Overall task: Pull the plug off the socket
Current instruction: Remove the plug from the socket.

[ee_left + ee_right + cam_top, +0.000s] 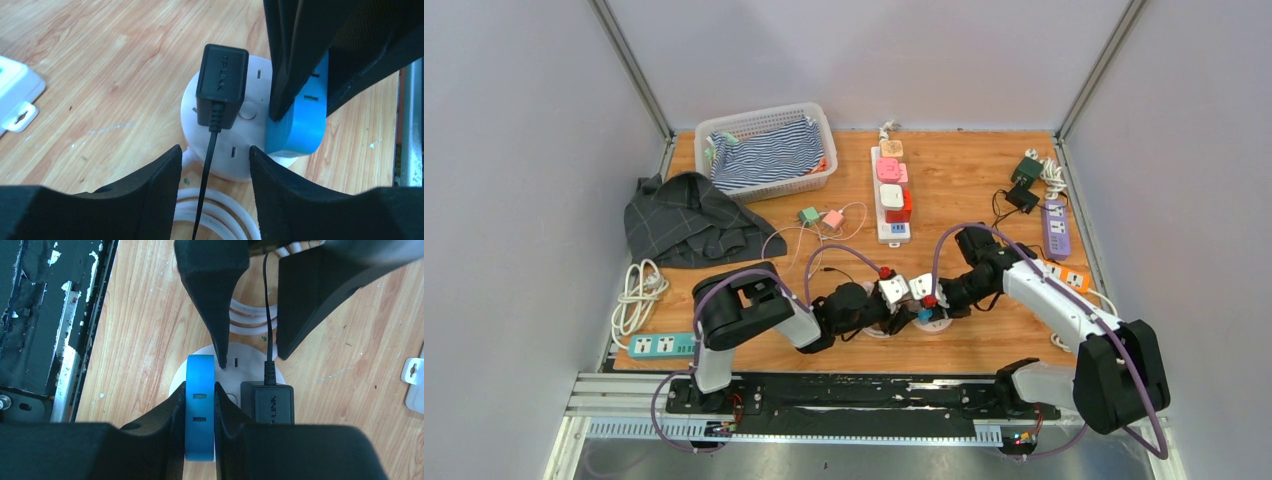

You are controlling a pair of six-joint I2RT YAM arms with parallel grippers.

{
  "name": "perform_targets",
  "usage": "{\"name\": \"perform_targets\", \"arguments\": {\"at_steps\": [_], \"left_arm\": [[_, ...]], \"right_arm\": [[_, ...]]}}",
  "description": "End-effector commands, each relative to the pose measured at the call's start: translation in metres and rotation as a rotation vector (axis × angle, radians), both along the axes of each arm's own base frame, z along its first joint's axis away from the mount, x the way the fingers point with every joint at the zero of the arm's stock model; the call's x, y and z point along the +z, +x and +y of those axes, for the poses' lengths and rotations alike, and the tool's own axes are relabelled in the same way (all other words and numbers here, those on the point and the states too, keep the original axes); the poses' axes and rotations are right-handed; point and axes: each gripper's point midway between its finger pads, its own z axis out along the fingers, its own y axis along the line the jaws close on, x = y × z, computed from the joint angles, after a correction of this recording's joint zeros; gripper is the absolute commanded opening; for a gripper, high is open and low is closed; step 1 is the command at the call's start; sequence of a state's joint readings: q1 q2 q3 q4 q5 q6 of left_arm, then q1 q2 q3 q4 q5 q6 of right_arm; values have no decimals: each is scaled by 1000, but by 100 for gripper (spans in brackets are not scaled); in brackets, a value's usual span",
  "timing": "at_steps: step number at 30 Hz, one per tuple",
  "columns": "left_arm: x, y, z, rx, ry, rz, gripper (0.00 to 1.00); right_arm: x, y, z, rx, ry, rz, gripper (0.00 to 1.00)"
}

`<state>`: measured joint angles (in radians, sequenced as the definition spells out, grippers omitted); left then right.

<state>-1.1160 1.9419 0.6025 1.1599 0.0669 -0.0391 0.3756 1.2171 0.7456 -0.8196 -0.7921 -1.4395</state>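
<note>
The black adapter's cable (206, 165) is between my left gripper's fingers, beside the blue plug, so next I back off and close them around the blue plug's loose end (302, 135).
A round white socket (232, 160) lies on the wooden table near the front edge, also seen in the top view (936, 324). A black TP-LINK adapter (222, 85) and a blue plug (295, 127) are seated in it. My right gripper (200, 390) is shut on the blue plug (200, 410), with the adapter (272, 402) just beside its right finger. My left gripper (215, 152) is open, its fingertips at the socket's near rim and astride the adapter's black cable (206, 190). One fingertip (220, 347) rests on the socket top (245, 357).
A coiled white cord (220, 210) lies under my left gripper. A white power strip (891, 195) with several plugs, a basket (769, 150), a grey cloth (686, 215) and more strips (1054, 228) sit further back. The table's front edge and rail (824, 390) are close.
</note>
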Motion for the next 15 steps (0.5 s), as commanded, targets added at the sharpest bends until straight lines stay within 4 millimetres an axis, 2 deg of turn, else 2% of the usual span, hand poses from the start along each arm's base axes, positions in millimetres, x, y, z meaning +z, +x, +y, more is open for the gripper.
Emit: {"name": "perform_targets", "arguments": {"at_steps": [1, 6, 12, 13, 15], "left_arm": [[-32, -10, 30, 27, 142, 79, 59], [-9, -7, 38, 63, 99, 57, 68], [30, -13, 50, 77, 5, 43, 70], [41, -15, 53, 73, -22, 35, 70], [52, -22, 59, 55, -48, 29, 71]], "right_arm": [[-13, 5, -3, -3, -25, -16, 0], [-16, 3, -4, -6, -35, 11, 0], [-12, -1, -1, -12, -18, 43, 0], [-12, -2, 0, -12, -17, 58, 0], [-11, -4, 1, -12, -11, 85, 0]]}}
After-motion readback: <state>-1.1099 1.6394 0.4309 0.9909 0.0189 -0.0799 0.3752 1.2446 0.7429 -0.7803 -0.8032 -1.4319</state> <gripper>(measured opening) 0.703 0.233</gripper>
